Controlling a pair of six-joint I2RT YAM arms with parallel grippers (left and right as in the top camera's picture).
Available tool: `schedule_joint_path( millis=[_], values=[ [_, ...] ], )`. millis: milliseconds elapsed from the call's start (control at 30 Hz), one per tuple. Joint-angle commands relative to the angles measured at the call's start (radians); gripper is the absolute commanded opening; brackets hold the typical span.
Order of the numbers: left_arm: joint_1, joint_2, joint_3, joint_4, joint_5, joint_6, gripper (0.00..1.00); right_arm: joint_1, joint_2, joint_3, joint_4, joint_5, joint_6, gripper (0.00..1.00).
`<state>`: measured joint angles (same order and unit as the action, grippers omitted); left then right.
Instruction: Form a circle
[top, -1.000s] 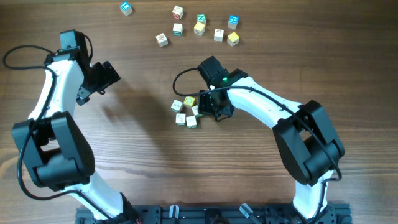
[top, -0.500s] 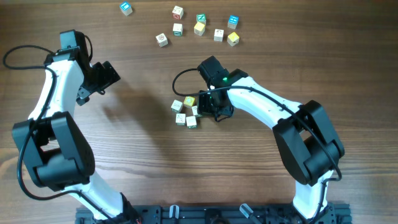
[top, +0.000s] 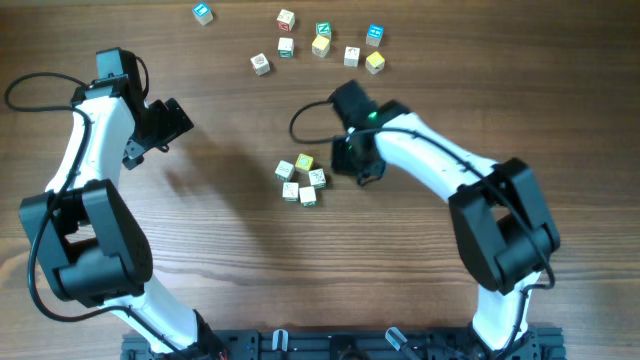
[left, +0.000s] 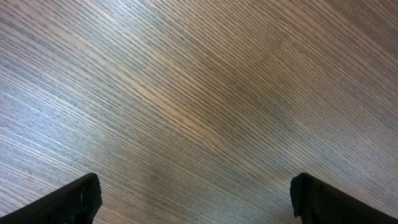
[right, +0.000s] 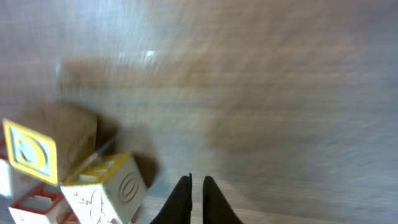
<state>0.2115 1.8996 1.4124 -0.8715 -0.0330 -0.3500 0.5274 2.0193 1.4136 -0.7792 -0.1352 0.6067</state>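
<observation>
The white cubes are packed close together at the ring's near edge (top: 300, 195), so my left gripper should grab the cube nearer to it (top: 291, 191), turn that cube and gently move it apart.
The circle (top: 304, 161) is a tight ring of small letter cubes, white, pale yellow and green-edged, at the table's middle. My right gripper (top: 343, 166) hovers just right of it, apart from the cubes. In the right wrist view, its fingertips (right: 196, 181) stand almost together with only a thin slit and nothing between them. A yellow-faced cube (right: 50, 146) and a white cube (right: 106, 186) lie to their left. My left gripper (top: 172, 118) is far to the left, open over bare wood (left: 196, 193).
A loose scatter of similar cubes (top: 321, 42) lies along the far edge, with a blue-faced one (top: 203, 12) apart at the upper left. The right arm's cable (top: 300, 118) loops above the ring.
My right gripper has drawn back up and to the right from the ring, uncovering the cube at its right side. The left arm has not moved.
</observation>
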Motion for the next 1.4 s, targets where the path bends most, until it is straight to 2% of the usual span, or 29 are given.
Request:
schedule_joint_path(
  millis=[0, 133, 300, 333, 400, 500, 533, 567, 600, 633, 667, 700, 867, 967, 1033, 1233, 1367],
  values=[
    [0.005, -0.021, -0.005, 0.0, -0.01, 0.002, 1.0, -0.098, -0.03, 0.041, -0.011, 0.035, -0.069, 0.11],
    [0.005, -0.021, -0.005, 0.024, -0.123, 0.008, 1.0, -0.202, -0.03, 0.041, 0.005, 0.036, -0.138, 0.16],
    [0.005, -0.021, -0.005, 0.081, -0.121, -0.003, 1.0, -0.338, -0.03, 0.041, 0.005, 0.127, -0.206, 0.17],
    [0.005, -0.021, -0.005, 0.112, -0.094, -0.003, 1.0, -0.362, -0.03, 0.041, 0.005, 0.148, -0.217, 0.17],
    [0.004, -0.023, -0.005, 0.127, 0.119, 0.008, 1.0, -0.422, -0.03, 0.041, 0.005, 0.17, -0.243, 0.19],
    [0.002, -0.022, -0.005, 0.099, 0.406, 0.092, 1.0, -0.497, -0.03, 0.041, 0.0, 0.171, -0.269, 0.49],
    [0.0, -0.022, -0.005, 0.093, 0.444, 0.107, 1.0, -0.518, -0.03, 0.04, -0.001, 0.17, -0.267, 0.64],
    [0.0, -0.022, -0.005, 0.085, 0.471, 0.107, 0.98, -0.54, -0.03, 0.038, 0.0, 0.17, -0.267, 1.0],
    [0.0, -0.022, -0.005, 0.066, 0.485, 0.107, 0.87, -0.556, -0.03, 0.038, 0.005, 0.17, -0.266, 1.0],
    [0.0, -0.022, -0.005, 0.043, 0.499, 0.106, 0.68, -0.567, -0.03, 0.038, 0.008, 0.17, -0.266, 1.0],
    [0.0, -0.022, -0.005, 0.015, 0.518, 0.107, 0.59, -0.574, -0.03, 0.038, 0.009, 0.169, -0.265, 1.0],
    [-0.004, -0.022, -0.005, -0.017, 0.518, 0.107, 0.57, -0.579, -0.03, 0.038, 0.01, 0.164, -0.262, 1.0],
    [-0.058, -0.022, -0.005, -0.181, 0.424, 0.109, 0.6, -0.581, -0.03, 0.038, 0.051, 0.155, -0.264, 1.0],
    [-0.119, -0.037, -0.005, -0.314, 0.307, 0.115, 0.47, -0.581, -0.03, 0.038, 0.098, 0.155, -0.264, 1.0],
    [-0.149, -0.073, -0.005, -0.345, 0.286, 0.114, 0.42, -0.581, -0.03, 0.038, 0.118, 0.155, -0.264, 1.0],
    [-0.285, -0.312, -0.006, -0.324, 0.156, 0.053, 0.47, -0.581, -0.03, 0.038, 0.183, 0.155, -0.264, 1.0],
    [-0.405, -0.303, -0.021, -0.296, 0.109, 0.051, 0.49, -0.581, -0.03, 0.038, 0.196, 0.155, -0.264, 1.0]
  ],
)
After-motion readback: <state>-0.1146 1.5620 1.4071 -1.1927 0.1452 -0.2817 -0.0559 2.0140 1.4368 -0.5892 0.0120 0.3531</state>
